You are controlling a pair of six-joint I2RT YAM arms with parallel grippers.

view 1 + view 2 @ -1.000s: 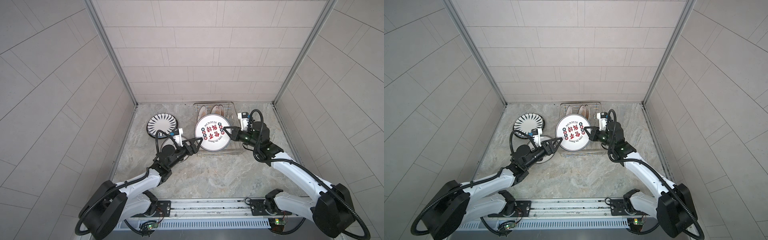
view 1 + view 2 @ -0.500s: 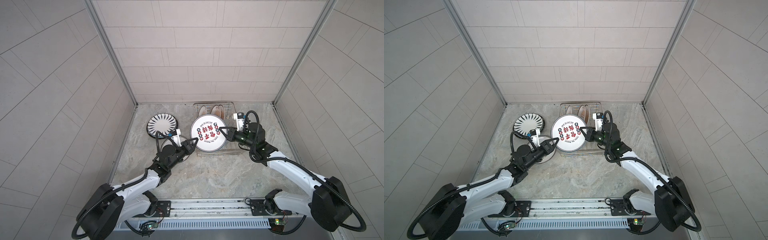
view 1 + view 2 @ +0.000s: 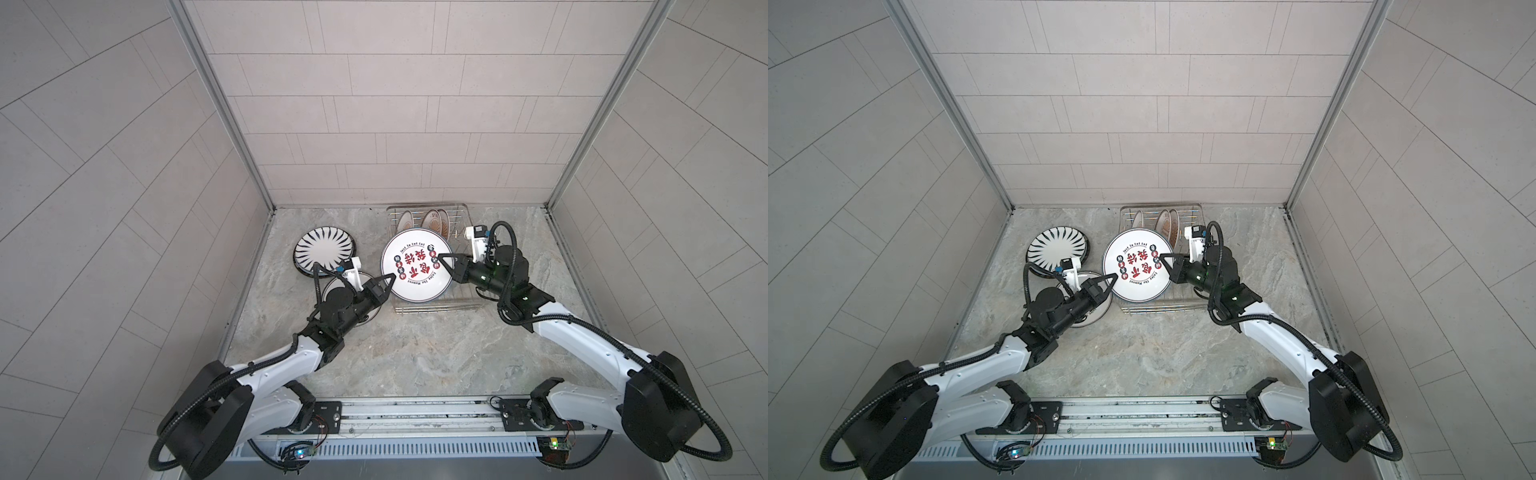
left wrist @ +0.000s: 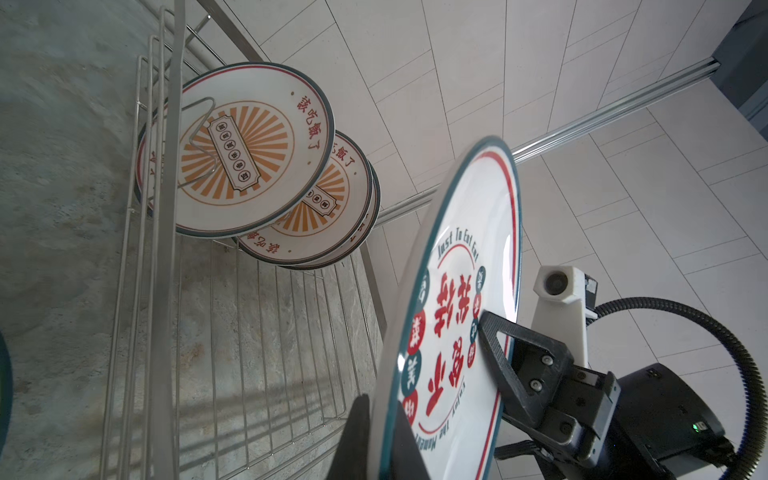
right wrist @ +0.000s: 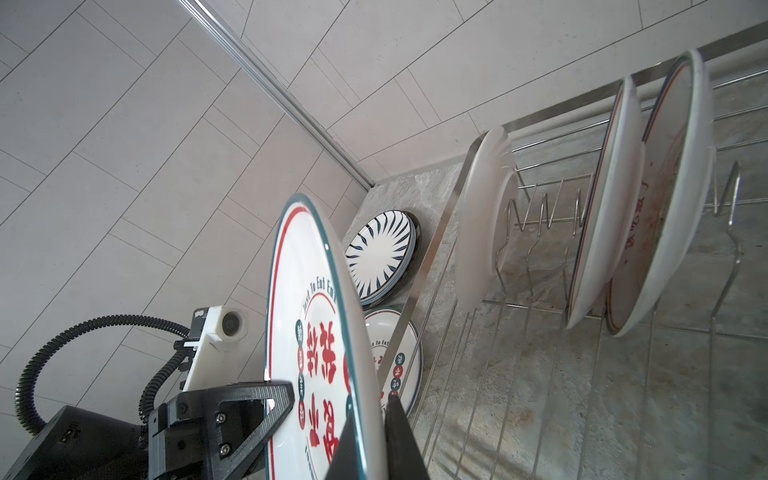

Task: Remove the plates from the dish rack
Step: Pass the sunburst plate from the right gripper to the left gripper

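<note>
Next, I open my right gripper and move it away before my left gripper puts the white plate down on the other lettered plate point(image 3: 1096, 310), because both grippers are on the white plate's rim point(image 3: 1168, 271).
A white plate with red lettering point(image 3: 415, 270) point(image 3: 1138, 266) is held tilted, face up, above the front of the dish rack point(image 3: 436, 307) point(image 3: 1163, 308). My left gripper point(image 3: 390, 277) point(image 3: 1113, 276) point(image 4: 380, 415) is shut on its left rim. On the opposite rim my right gripper point(image 3: 440, 257) point(image 3: 1163, 256) point(image 5: 374, 419) is shut too. Orange sunburst plates point(image 3: 436, 218) point(image 4: 249, 153) point(image 5: 665, 187) stand between the prongs at the rack's back, with another sunburst plate point(image 5: 486, 216) beside them.
A black-striped plate point(image 3: 326, 249) point(image 3: 1059, 249) point(image 5: 380, 253) lies flat on the marble table left of the rack. Another lettered plate point(image 3: 332, 286) point(image 5: 395, 357) lies in front of it, partly under my left arm. Tiled walls close in the back and sides.
My right gripper has carried the lettered plate a little to the left. My left gripper, open a second ago, has closed on the plate's left rim.
</note>
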